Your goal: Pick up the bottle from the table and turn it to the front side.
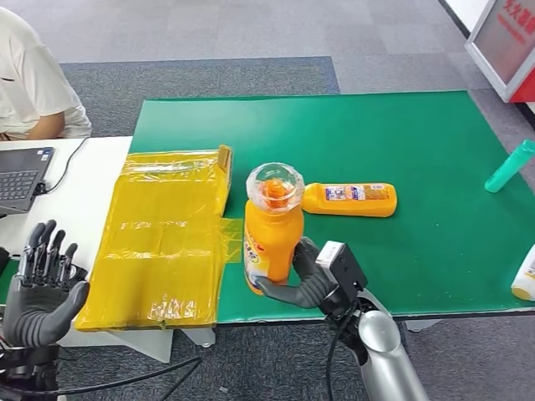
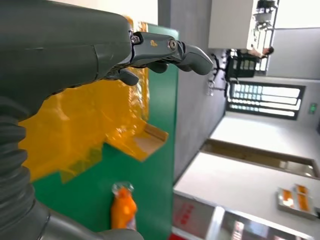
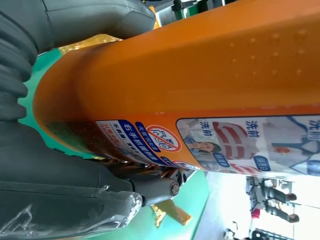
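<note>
The orange bottle [image 1: 273,238] shows rounded sides [image 1: 294,238]. I expect the bottle to roll over onto another side when I lay it sideways on the yellow taped cardboard.
An orange bottle [image 1: 272,238] with a clear cap is held upright in the air above the front edge of the green mat [image 1: 404,142]. My right hand [image 1: 302,280] grips its lower body from the front right, thumb reaching under its base side. In the right wrist view the bottle [image 3: 211,85] is very close, its printed label facing the camera, with my right hand [image 3: 68,195] wrapped around it. My left hand [image 1: 41,280] hovers with fingers spread and nothing in it, left of the yellow taped cardboard. The left wrist view shows the left hand [image 2: 75,50] and the distant bottle [image 2: 123,209].
A second orange bottle [image 1: 350,199] lies on its side behind the held one. Yellow taped cardboard covers the mat's left part. A teal bottle [image 1: 510,165] and a white bottle [image 1: 525,276] lie at the right edge. A person [image 1: 32,79] sits by a laptop [image 1: 22,177].
</note>
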Controlling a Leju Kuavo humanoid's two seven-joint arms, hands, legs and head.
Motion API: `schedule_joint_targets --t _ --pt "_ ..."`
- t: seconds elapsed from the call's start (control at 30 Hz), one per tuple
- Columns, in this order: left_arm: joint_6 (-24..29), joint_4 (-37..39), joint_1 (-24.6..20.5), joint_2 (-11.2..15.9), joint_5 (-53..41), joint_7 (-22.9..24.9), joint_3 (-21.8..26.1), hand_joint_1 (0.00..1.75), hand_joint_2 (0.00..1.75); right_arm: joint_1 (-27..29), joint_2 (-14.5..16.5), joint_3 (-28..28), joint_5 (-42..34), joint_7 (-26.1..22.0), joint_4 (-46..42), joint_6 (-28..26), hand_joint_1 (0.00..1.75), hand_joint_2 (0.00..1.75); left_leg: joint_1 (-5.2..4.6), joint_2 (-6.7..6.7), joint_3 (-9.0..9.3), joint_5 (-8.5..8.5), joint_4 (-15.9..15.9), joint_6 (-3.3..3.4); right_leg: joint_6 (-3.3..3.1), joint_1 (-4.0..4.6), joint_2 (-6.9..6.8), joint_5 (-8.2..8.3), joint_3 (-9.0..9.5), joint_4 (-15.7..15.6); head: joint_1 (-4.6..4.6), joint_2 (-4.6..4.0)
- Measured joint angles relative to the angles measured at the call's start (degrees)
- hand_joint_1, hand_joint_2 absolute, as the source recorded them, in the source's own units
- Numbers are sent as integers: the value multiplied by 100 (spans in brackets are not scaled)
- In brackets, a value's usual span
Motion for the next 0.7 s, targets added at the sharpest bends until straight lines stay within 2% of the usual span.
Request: schedule_joint_targets --t 0.1,0.2,0.4,0.57,0.7 --pt "124 218 -220 126 636 43 -526 0 175 -96 58 283 301 -117 69 -280 175 175 0 0 -1 1 0 0 0 0 0 2 0 0 1 -1" --pt "147 370 -397 281 878 -104 -1056 0 175 -217 113 529 690 -316 161 -606 175 175 0 0 -2 4 0 1 0 0 0 4 -2 1 -1 1" --pt "375 393 -866 605 851 99 -2096 0 175 -634 175 822 1122 -8 142 -898 175 175 0 0 -3 9 0 0 1 0 1 7 -1 1 0 -1" --pt "378 472 -1001 850 760 92 -2699 0 175 -734 180 940 1466 -78 183 -1061 175 175 0 0 -12 8 0 0 1 0 0 7 -12 1 -1 0" --pt "520 712 -1172 995 280 176 -3299 0 175 -795 189 1049 2177 -116 268 -1343 175 175 0 0 -13 8 0 0 2 0 0 6 -12 1 0 1"
